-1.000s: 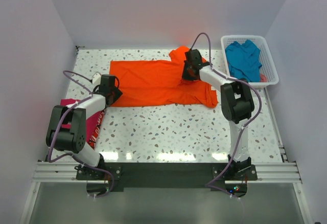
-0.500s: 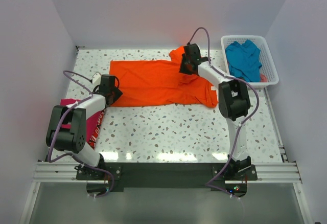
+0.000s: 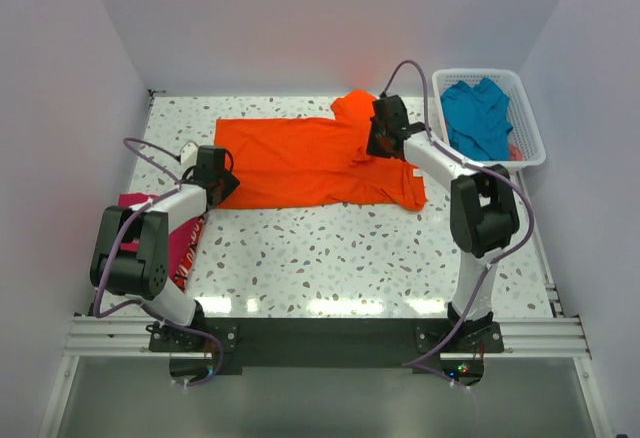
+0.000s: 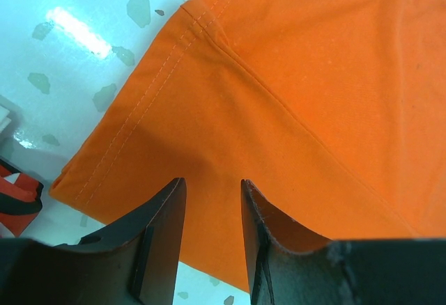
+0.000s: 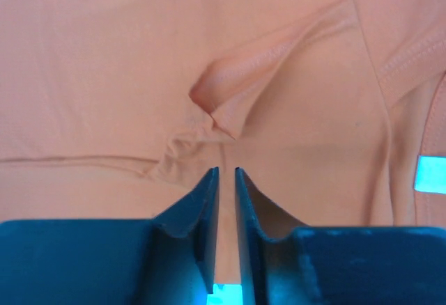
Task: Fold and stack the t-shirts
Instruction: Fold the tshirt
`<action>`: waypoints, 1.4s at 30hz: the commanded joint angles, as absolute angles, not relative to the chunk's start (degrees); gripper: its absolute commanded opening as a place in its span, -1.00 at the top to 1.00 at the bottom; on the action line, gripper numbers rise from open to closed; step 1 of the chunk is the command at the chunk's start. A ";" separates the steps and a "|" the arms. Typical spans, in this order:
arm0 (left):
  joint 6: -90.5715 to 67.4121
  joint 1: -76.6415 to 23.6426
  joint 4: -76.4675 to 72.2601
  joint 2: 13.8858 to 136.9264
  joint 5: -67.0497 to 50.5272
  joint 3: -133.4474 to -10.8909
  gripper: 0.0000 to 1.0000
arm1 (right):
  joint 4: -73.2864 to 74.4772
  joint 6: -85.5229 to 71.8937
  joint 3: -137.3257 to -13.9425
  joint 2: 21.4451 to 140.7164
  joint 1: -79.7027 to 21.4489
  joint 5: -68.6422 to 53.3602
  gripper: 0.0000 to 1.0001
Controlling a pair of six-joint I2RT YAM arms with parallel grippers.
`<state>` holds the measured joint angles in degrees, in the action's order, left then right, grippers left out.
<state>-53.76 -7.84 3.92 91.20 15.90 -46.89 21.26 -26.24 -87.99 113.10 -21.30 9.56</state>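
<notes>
My left gripper's fingers are above the cloth well inside (image 4: 213, 204) the orange t-shirt's edge. My left gripper should move to the hem's corner (image 4: 61, 188) and pinch there.
The orange t-shirt (image 3: 300, 163) lies spread flat across the back of the table. My left gripper (image 3: 222, 180) sits at its near left corner. In the left wrist view its jaws (image 4: 210, 183) stand open over the hemmed cloth (image 4: 293, 96), nothing between them. My right gripper (image 3: 381, 139) hovers over the shirt's right part, by the sleeve. In the right wrist view it (image 5: 226, 171) shows only a narrow slit, empty, just short of a small pucker of cloth (image 5: 221, 106). A magenta t-shirt (image 3: 182, 243) lies at the left edge under the left arm. A teal t-shirt (image 3: 478, 118) fills the basket.
The white lattice basket (image 3: 533, 148) stands at the back right corner, with a bit of red cloth (image 3: 515, 152) under the teal one. A small white object (image 3: 188, 150) lies beside the left gripper. Walls enclose the speckled table (image 3: 330, 248) on three sides.
The right gripper drifted back and left over the shirt, then came to the right, toward the sleeve. The left arm has stayed still.
</notes>
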 commanded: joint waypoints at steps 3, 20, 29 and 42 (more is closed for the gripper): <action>-52.73 -7.29 1.76 90.53 16.35 -46.58 0.17 | 18.63 -25.58 -83.67 112.23 -21.01 10.02 0.82; -52.82 -6.51 1.76 90.97 16.26 -45.88 0.17 | 20.65 -24.52 -99.84 126.91 -21.01 6.06 0.66; -52.30 -5.54 0.88 90.00 15.12 -45.27 -0.02 | 24.17 -23.64 -101.34 126.13 -20.66 6.94 0.18; -58.70 -4.92 7.29 80.86 20.82 -39.91 -0.21 | 26.20 -27.50 -71.15 95.31 -18.02 13.88 -0.08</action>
